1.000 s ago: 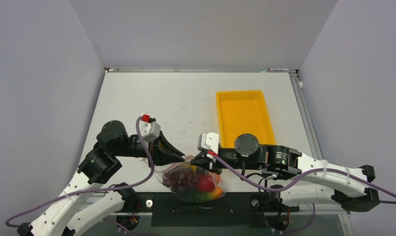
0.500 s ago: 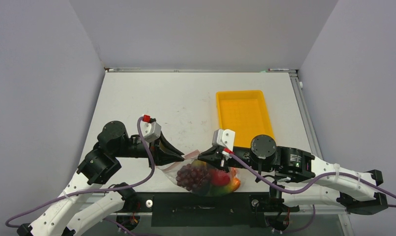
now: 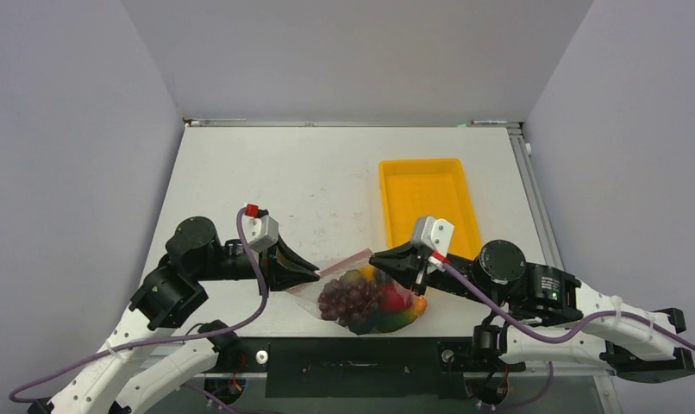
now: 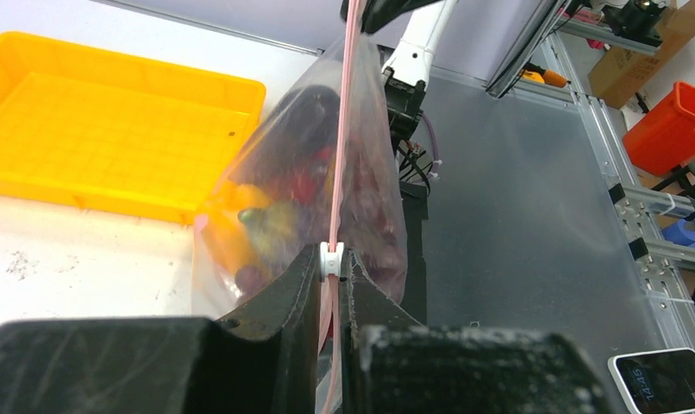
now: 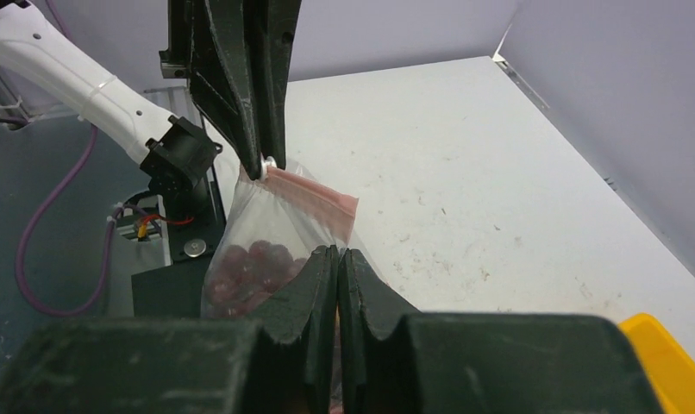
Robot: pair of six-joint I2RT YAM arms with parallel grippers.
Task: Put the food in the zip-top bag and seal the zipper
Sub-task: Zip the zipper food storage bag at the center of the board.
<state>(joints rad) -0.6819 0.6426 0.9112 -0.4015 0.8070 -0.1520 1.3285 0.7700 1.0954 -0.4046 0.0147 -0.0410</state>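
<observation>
The pink zipper comes apart beyond the white slider, and my right gripper is holding far from it. Next, my right gripper takes hold of the zipper closer to the slider.
The zip-top bag hangs between my two grippers near the table's front edge. Inside it is the food: a dark red grape bunch, a red piece and yellow-green pieces. My left gripper is shut on the pink zipper at its white slider. My right gripper is shut on the bag's other top corner. The zipper runs taut between them. The grapes show through the plastic in the right wrist view. The bag with its food also shows in the left wrist view.
A rigid yellow tray lies on the table behind the right gripper, and it holds no food. It also shows in the left wrist view. Grey walls close the table on three sides. The black base bar runs under the bag.
My right gripper has moved right and away from the left one, taking the bag's corner with it. The bag has shifted right and the zipper strip is now stretched out. The left gripper has barely moved.
</observation>
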